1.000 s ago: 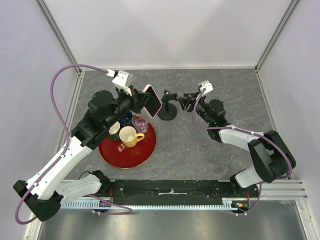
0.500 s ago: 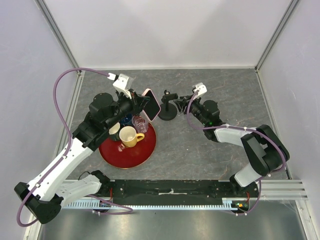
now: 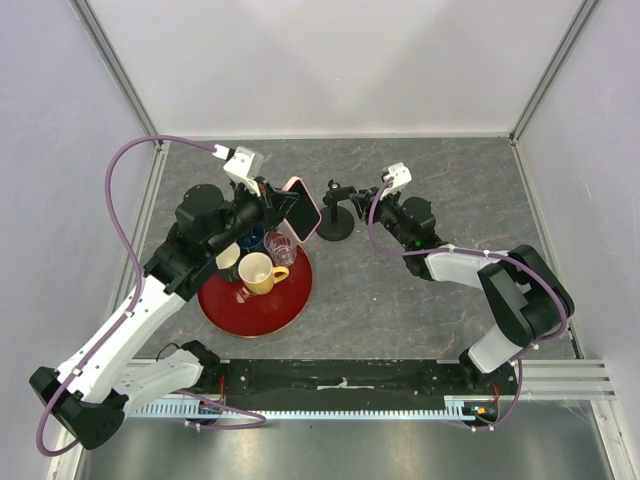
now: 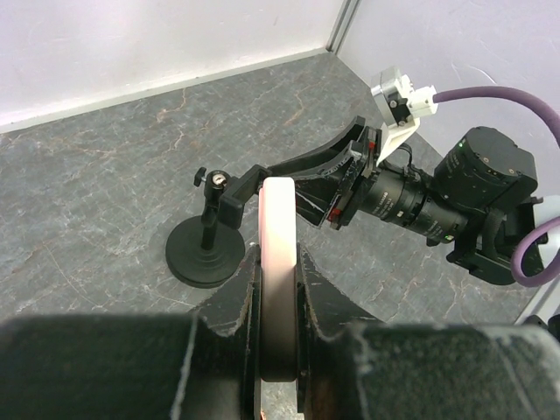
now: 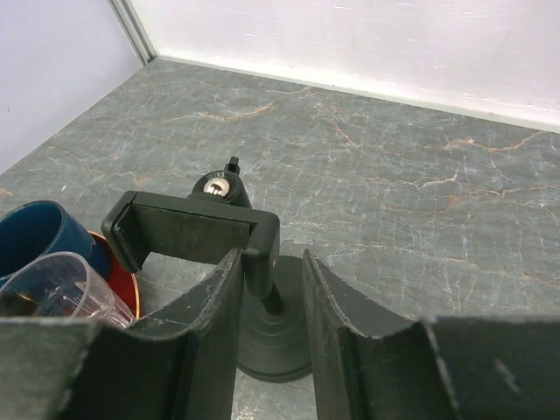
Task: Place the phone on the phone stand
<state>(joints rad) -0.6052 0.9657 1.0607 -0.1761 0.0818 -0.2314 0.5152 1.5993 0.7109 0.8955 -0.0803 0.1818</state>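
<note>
The phone slants (image 3: 301, 208) to one side of the phone stand's clamp, so the robot's left gripper needs to turn the phone straight and move it in front of the clamp (image 3: 343, 194).
The phone (image 3: 303, 207), pink-rimmed, is held on edge in my left gripper (image 3: 281, 205), just left of the phone stand (image 3: 336, 226). In the left wrist view the phone's pink edge (image 4: 278, 254) is pinched between both fingers of that gripper (image 4: 276, 259), with the stand's clamp head (image 4: 234, 187) right behind it. My right gripper (image 3: 366, 198) reaches the stand's head from the right. In the right wrist view the gripper (image 5: 271, 262) straddles the right end of the black clamp (image 5: 188, 229). The left finger (image 5: 210, 297) touches it, and a gap shows at the right finger.
A red round tray (image 3: 255, 308) lies at front left of the stand, carrying a yellow mug (image 3: 260, 272), a blue mug (image 3: 250, 240) and a clear glass (image 3: 281, 247). The back wall and side walls bound the grey table.
My right gripper has moved left onto the stand's clamp head and its jaws have narrowed. The left arm has shifted slightly, still holding the phone.
</note>
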